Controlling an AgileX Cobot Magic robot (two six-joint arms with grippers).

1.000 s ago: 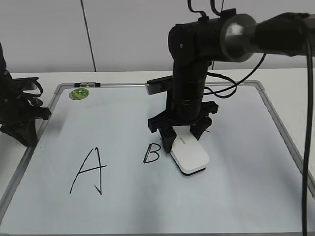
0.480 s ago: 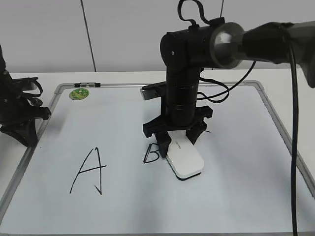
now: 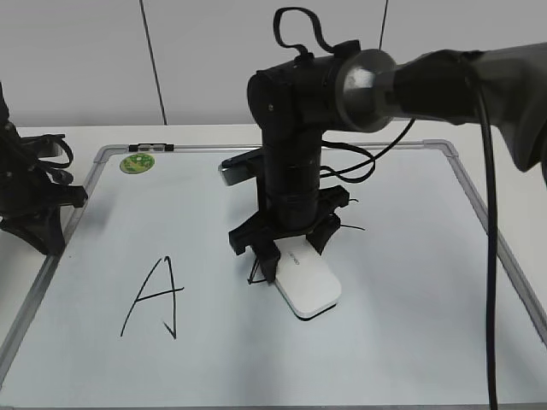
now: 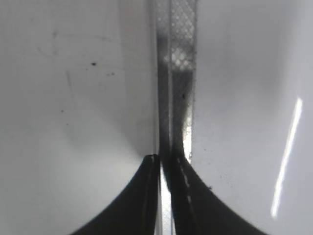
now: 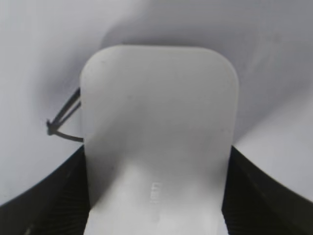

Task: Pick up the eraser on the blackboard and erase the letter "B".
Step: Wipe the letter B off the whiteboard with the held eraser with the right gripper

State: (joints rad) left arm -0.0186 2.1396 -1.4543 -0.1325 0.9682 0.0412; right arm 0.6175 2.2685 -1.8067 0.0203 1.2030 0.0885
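Observation:
I can see black strokes of the letter "B" past the eraser's edge [image 3: 278,284] facing the "A". My right gripper should wipe back over those strokes [image 3: 255,272] before it leaves.
My right gripper [image 3: 291,253] is shut on the white eraser [image 3: 309,287], which lies flat on the whiteboard [image 3: 402,282] near its middle. The eraser covers the spot of the letter "B"; only a few black strokes [image 3: 254,275] show at its left edge. In the right wrist view the eraser [image 5: 156,122] fills the space between the black fingers [image 5: 156,205], with the remaining strokes [image 5: 63,122] to its left. My left gripper [image 4: 166,159] is shut and empty over the board's left frame [image 4: 178,73].
A large letter "A" [image 3: 156,296] is at the left of the board. A round green magnet [image 3: 137,162] sits at the far left corner. The left arm [image 3: 30,201] rests at the board's left edge. The right arm's cables hang above the board's middle.
My right gripper has slid the eraser to the left across the board and over the "B". The letter was whole a second ago; now only a few strokes show.

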